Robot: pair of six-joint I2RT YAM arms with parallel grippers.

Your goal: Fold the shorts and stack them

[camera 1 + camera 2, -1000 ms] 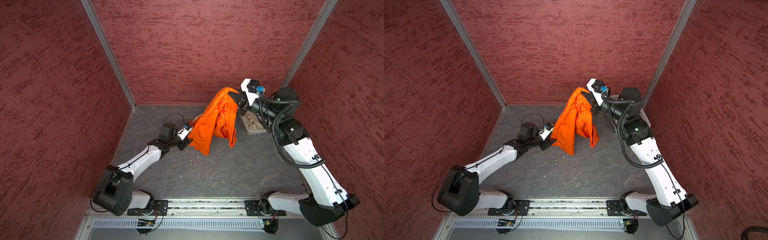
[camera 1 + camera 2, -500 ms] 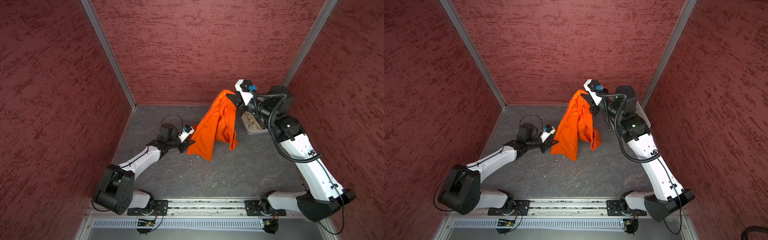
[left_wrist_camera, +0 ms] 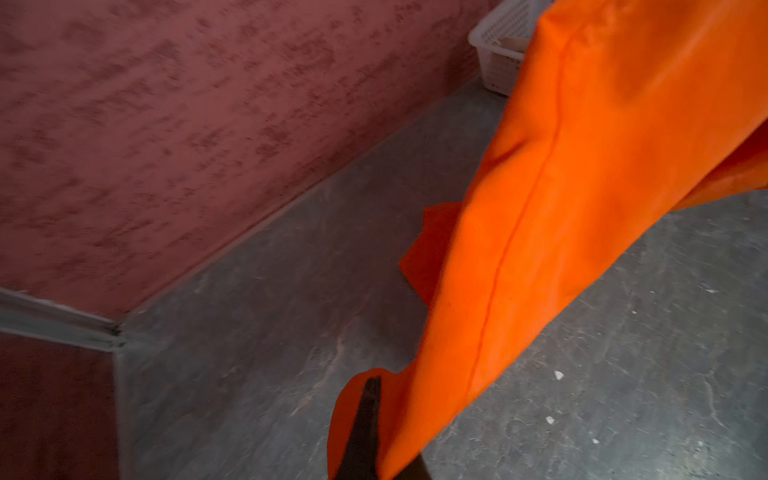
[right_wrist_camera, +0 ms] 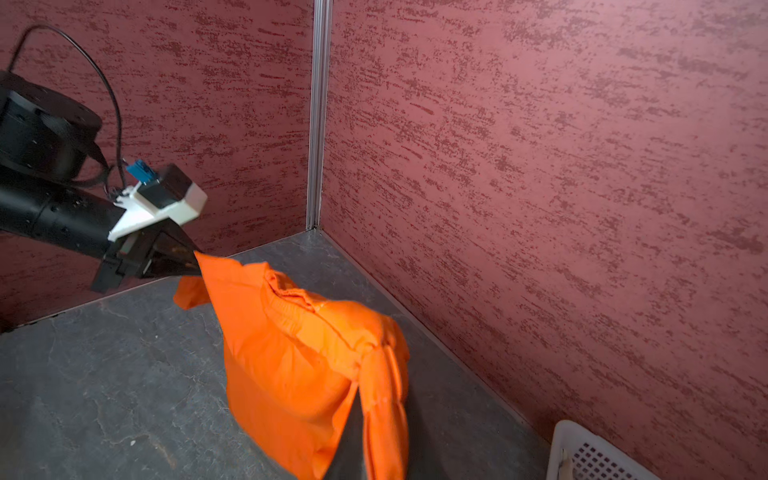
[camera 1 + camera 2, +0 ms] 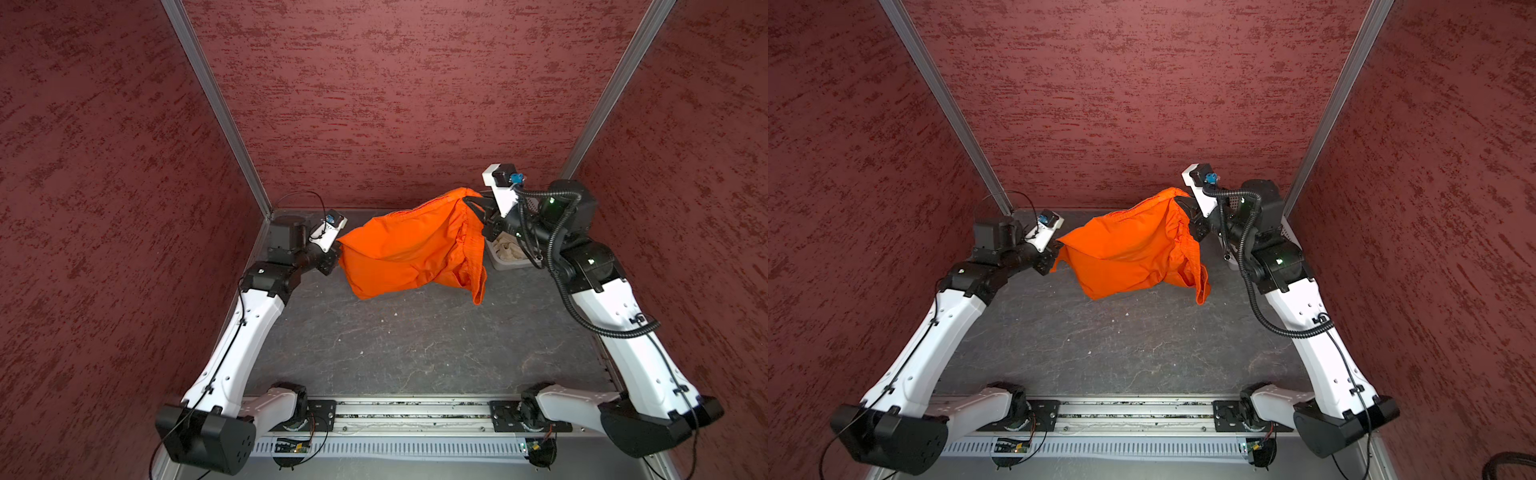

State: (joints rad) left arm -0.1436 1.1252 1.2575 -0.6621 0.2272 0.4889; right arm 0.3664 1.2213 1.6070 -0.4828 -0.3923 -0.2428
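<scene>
The shorts' waistband (image 5: 474, 276) is hanging in a bunch under my right gripper. My grippers should first swing the orange shorts toward the back wall (image 5: 376, 164) and then lay them flat toward the front.
The orange shorts (image 5: 411, 249) (image 5: 1129, 253) hang spread in the air between my two grippers, above the back of the grey floor. My left gripper (image 5: 334, 259) (image 5: 1054, 255) is shut on their left corner; in the left wrist view a dark finger (image 3: 365, 419) shows pressed into the orange cloth (image 3: 582, 208). My right gripper (image 5: 476, 208) (image 5: 1185, 205) is shut on the higher right end, by the gathered waistband (image 4: 299, 299). One loose leg (image 5: 478, 286) dangles below it. The beige shorts (image 5: 509, 249) lie crumpled in the basket, mostly hidden behind my right arm.
A white perforated basket (image 5: 505, 266) (image 3: 498, 45) (image 4: 590, 457) stands at the back right corner, under my right wrist. Red textured walls close in the left, back and right. The grey floor (image 5: 415, 345) stretches toward the front rail (image 5: 411, 409).
My left gripper shut on the shorts' lower corner and pulled it left and up. The shorts, hanging bunched from the right gripper before, are now stretched between both. The right gripper shifted slightly right.
</scene>
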